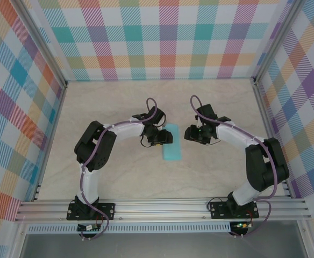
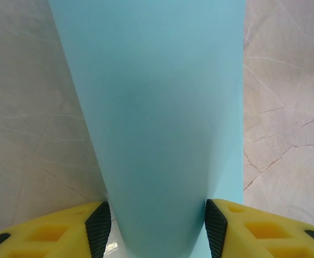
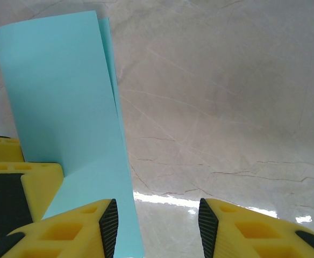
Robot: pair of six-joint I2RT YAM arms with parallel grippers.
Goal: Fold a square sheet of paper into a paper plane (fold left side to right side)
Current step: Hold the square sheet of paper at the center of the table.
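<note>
The paper's loose edges stand open next to my right gripper's open fingers, so I should close them and pin the edges before my left gripper leaves.
The square sheet of paper lies mid-table as a narrow light-turquoise strip, its left side brought over to the right. My left gripper is at its upper left edge. In the left wrist view the paper bows up between the jaws of the left gripper and touches both black pads, so the gripper is shut on it. My right gripper hovers just right of the strip. In the right wrist view this gripper is open, with bare table in most of the gap. The paper's right edge runs beside its left finger.
The marble-patterned tabletop is walled by multicoloured plaid panels on three sides. An aluminium rail carries both arm bases at the near edge. A yellow finger of the left gripper shows in the right wrist view.
</note>
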